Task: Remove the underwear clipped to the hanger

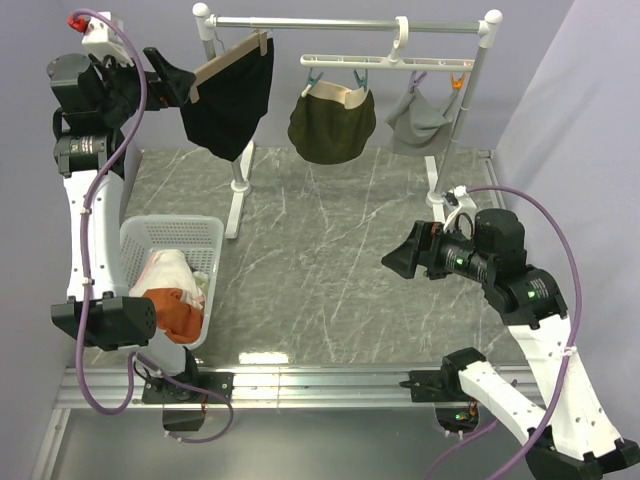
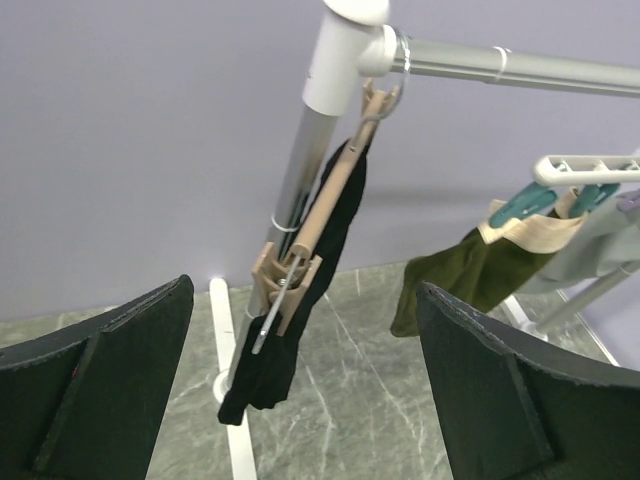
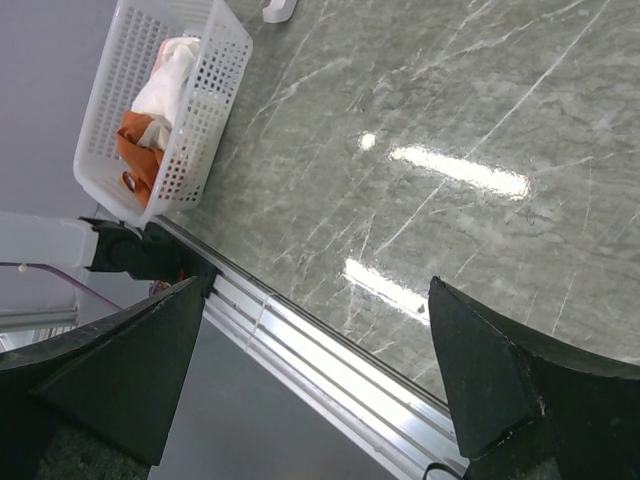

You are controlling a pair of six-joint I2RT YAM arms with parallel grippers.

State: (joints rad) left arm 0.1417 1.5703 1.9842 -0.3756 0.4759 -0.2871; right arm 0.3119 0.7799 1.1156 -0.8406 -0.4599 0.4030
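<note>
My left gripper keeps moving toward the hanger's clip (image 1: 194, 94) until its open fingers straddle it, as the wooden hanger's near end (image 2: 300, 246) points edge-on between them.
The black briefs hang clipped to a wooden hanger (image 1: 240, 50) at the left end of the rack rail. My left gripper (image 1: 185, 82) is open right beside their left edge. In the left wrist view the briefs (image 2: 300, 290) and the hanger's clip (image 2: 285, 285) show edge-on ahead, between my open fingers (image 2: 100, 380). The olive briefs (image 1: 332, 122) and the grey briefs (image 1: 425, 120) hang clipped to a white hanger (image 1: 385, 62). My right gripper (image 1: 400, 258) is open and empty, high over the right of the table.
A white basket (image 1: 205, 225) at the near left holds an orange cloth (image 1: 175, 305) and a white cloth (image 1: 165, 270); it also shows in the right wrist view (image 3: 215, 90). The rack's posts (image 1: 240, 175) stand at the back of the marble table.
</note>
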